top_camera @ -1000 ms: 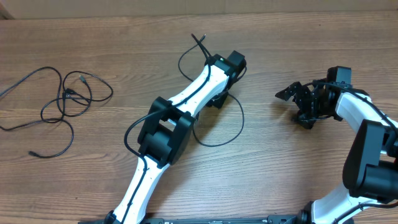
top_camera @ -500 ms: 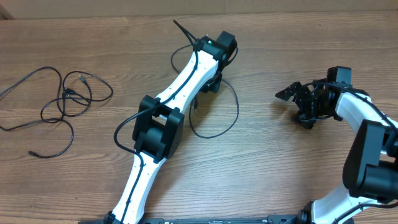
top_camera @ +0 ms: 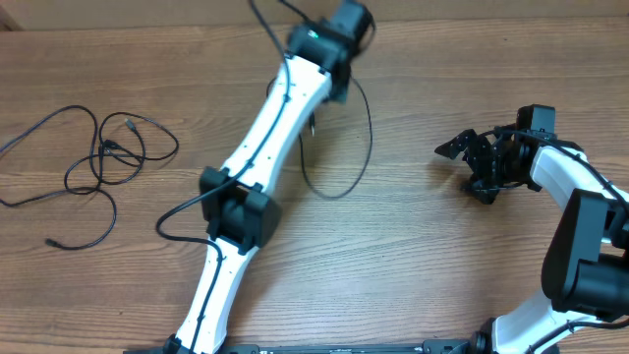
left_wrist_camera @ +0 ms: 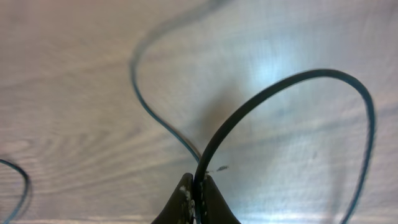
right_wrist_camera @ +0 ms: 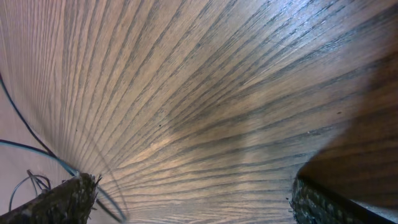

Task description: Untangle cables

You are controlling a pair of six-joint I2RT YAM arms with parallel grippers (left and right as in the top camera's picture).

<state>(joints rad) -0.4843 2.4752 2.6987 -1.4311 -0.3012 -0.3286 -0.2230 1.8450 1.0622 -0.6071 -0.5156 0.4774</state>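
The black cable's loop (top_camera: 370, 140) hangs clear of the pile of cables (top_camera: 102, 155). My left gripper should now carry the loop until it reaches that pile and then let go.
My left gripper (top_camera: 337, 87) is stretched out near the far edge of the table and is shut on one black cable (top_camera: 369, 138). That cable hangs from it in a wide loop down to the wood. In the left wrist view the fingertips (left_wrist_camera: 186, 198) pinch this cable (left_wrist_camera: 298, 76), which arches up and to the right; a thinner strand (left_wrist_camera: 155, 118) curves off to the left. A tangle of more cables (top_camera: 98, 157) lies at the far left. My right gripper (top_camera: 464, 169) rests low at the right, open and empty, and the right wrist view shows its gripper (right_wrist_camera: 193, 205) over bare wood.
The wooden table (top_camera: 442, 265) has its far edge just beyond the left wrist. The left arm (top_camera: 256, 167) lies diagonally across the middle. The right arm (top_camera: 580, 216) curls along the right edge, and cables (right_wrist_camera: 25, 180) show at the left of its wrist view.
The left arm has reached farther toward the table's far edge, pulling the held cable with it; the loop has stretched longer and narrower. The right arm and the left tangle have not moved.
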